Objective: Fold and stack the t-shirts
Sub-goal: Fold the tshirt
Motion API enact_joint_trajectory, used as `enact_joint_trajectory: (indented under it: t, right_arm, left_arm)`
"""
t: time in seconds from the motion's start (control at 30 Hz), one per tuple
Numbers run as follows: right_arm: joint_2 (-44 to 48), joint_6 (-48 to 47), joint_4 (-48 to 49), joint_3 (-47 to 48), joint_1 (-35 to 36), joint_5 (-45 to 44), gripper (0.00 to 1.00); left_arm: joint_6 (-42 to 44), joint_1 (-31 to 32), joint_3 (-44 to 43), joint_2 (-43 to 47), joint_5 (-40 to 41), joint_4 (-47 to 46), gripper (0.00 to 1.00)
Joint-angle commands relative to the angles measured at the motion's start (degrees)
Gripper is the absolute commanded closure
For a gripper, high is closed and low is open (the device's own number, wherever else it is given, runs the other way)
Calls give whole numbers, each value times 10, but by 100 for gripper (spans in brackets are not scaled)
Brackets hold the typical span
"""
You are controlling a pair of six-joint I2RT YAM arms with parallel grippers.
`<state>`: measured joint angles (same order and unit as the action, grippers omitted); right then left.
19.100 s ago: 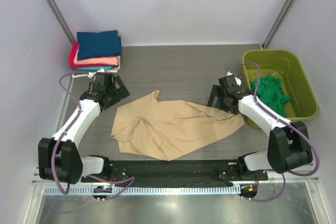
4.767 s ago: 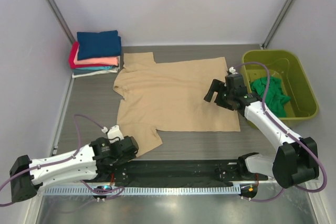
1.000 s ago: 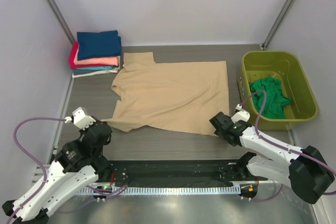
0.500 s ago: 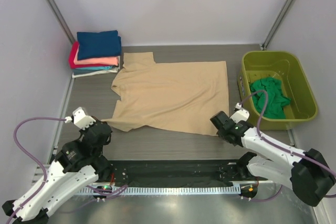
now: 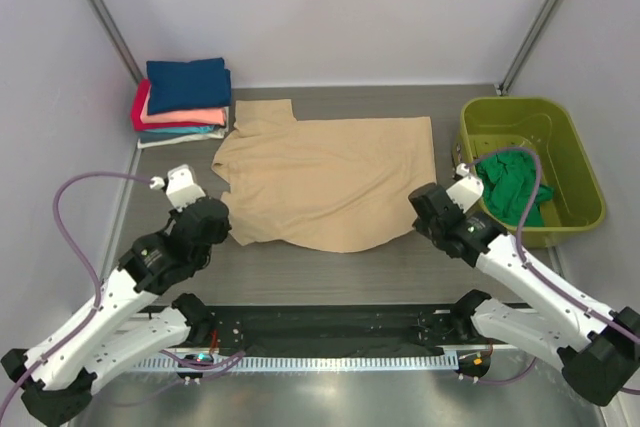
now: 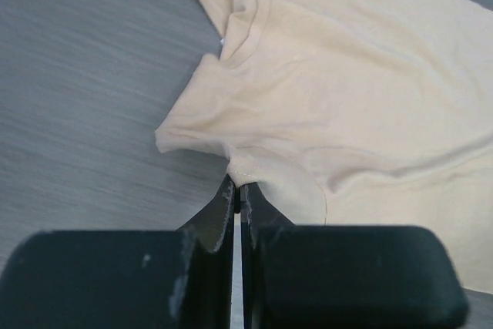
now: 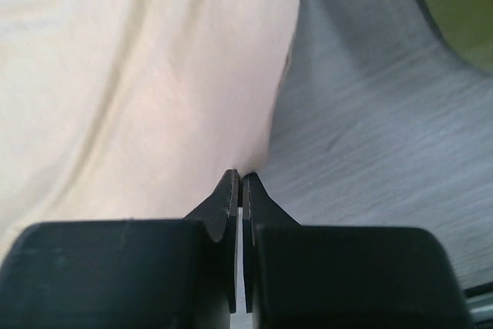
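The robot's right gripper has hold of the tan t-shirt's near bottom corner (image 5: 408,223), and the tan t-shirt's far half (image 5: 412,145) is lying flat, so the robot should go on folding until the corner meets that half.
The tan t-shirt (image 5: 330,172) lies spread in the middle of the table, collar to the left, with its near edge raised. My left gripper (image 5: 224,227) is shut on the near sleeve's hem; in the left wrist view the left gripper (image 6: 237,187) pinches the tan t-shirt (image 6: 347,75) at its tips. My right gripper (image 5: 420,219) is shut on the near right bottom corner; in the right wrist view the right gripper (image 7: 241,178) grips the edge of the tan t-shirt (image 7: 139,75). A stack of folded t-shirts (image 5: 186,97), navy on top, sits at the back left.
A lime-green tub (image 5: 515,104) stands at the right with a crumpled emerald green t-shirt (image 5: 512,185) inside; the tub's corner (image 7: 462,5) shows in the right wrist view. Walls close in both sides. A black rail runs along the near edge.
Both grippers have moved up, carrying the shirt's near edge with them. The right gripper's jaws have closed on the corner.
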<state>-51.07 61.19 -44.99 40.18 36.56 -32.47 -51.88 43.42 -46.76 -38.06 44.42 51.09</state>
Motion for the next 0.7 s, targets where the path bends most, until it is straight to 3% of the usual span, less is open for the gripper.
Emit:
enact_joint_trajectory:
  t: [0.0,0.17,0.4,0.67]
  right_arm:
    - [-36,-62,17,77,-29,-45,99]
    - [-96,-142,82,132,-141,29,99]
    - [-191,-177,131,182,-198,81,99]
    - [-289,-195,159,247,-246,105,99]
  left_arm:
    - [79,-12,-59,-54,-1,-59,100]
    - [176,-70,-126,-131,-73,-105,100]
    - [258,-146,-193,-270,-195,-152,100]
    - [281,-239,-270,-427,-287,-192,100]
